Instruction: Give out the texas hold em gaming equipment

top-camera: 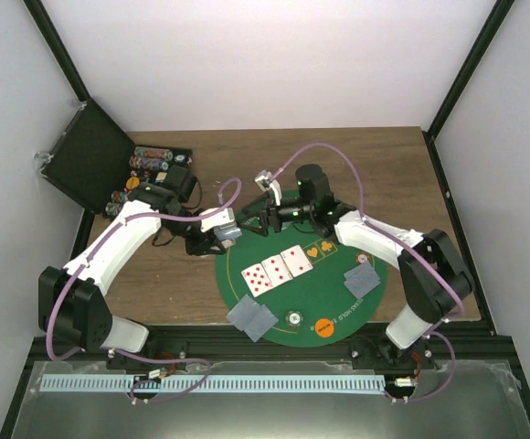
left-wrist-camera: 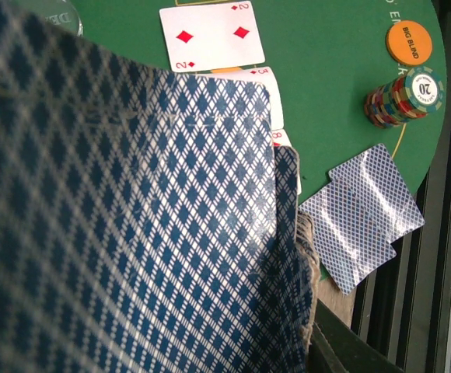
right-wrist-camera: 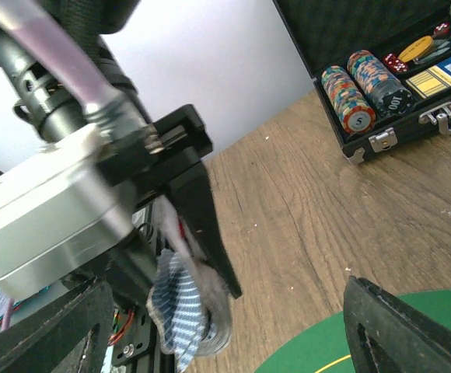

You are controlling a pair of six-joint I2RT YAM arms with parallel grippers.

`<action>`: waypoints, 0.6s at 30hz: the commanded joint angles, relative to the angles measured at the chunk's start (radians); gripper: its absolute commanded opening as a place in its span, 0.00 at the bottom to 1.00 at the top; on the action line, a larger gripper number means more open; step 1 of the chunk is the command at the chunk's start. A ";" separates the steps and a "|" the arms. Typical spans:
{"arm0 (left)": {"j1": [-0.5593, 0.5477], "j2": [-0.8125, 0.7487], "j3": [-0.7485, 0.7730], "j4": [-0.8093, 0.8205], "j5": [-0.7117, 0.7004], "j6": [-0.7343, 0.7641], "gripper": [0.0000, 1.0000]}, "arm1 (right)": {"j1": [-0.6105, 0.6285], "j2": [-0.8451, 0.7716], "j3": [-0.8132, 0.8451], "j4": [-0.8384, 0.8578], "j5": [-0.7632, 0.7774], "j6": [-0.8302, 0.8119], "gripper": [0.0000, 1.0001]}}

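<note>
I should now move my right gripper in until it closes on the deck's loose end (right-wrist-camera: 185, 311), because that loose end sticks out of my left gripper toward open fingers.
My left gripper (top-camera: 216, 238) is shut on a deck of cards (top-camera: 230, 235) and holds it above the left edge of the round green mat (top-camera: 338, 306). The deck's blue diamond backs (left-wrist-camera: 132, 233) fill much of the left wrist view and hide one finger, while the other's tip shows at the bottom edge. My right gripper (top-camera: 265, 219) is open and empty and faces the deck (right-wrist-camera: 180, 318) from close by, its fingers (right-wrist-camera: 54, 334) spread wide. Three face-up red cards (top-camera: 279, 267) lie mid-mat. Face-down pairs lie at the near left (top-camera: 251, 317) and at the right (top-camera: 363, 277). A chip stack (left-wrist-camera: 404, 97) and an orange BIG BLIND token (left-wrist-camera: 407, 43) sit near the front edge.
An open black case (top-camera: 87, 155) with rows of chips (right-wrist-camera: 361, 85) stands at the back left of the wooden table. A pale dealer token (left-wrist-camera: 50, 12) lies on the mat. Purple cables loop over both arms. A black frame rail runs along the near edge.
</note>
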 commanded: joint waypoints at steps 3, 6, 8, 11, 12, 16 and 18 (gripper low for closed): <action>-0.003 -0.018 0.026 -0.014 0.065 -0.004 0.34 | 0.032 0.093 0.096 0.039 -0.010 0.001 0.81; -0.003 -0.012 0.025 -0.010 0.068 -0.004 0.34 | 0.044 0.122 0.122 0.028 -0.015 -0.013 0.81; -0.003 -0.009 0.026 -0.010 0.068 -0.005 0.34 | 0.047 0.137 0.129 0.033 -0.019 -0.012 0.81; -0.003 -0.008 0.027 -0.004 0.068 -0.008 0.34 | 0.054 0.147 0.131 0.048 -0.005 -0.011 0.81; -0.003 -0.008 0.027 -0.003 0.068 -0.010 0.34 | 0.057 0.149 0.133 0.046 0.005 -0.015 0.80; -0.003 -0.007 0.025 -0.002 0.069 -0.007 0.33 | 0.060 0.154 0.137 0.019 0.079 -0.027 0.78; -0.003 -0.008 0.028 -0.002 0.073 -0.008 0.32 | 0.060 0.148 0.139 -0.023 0.147 -0.044 0.74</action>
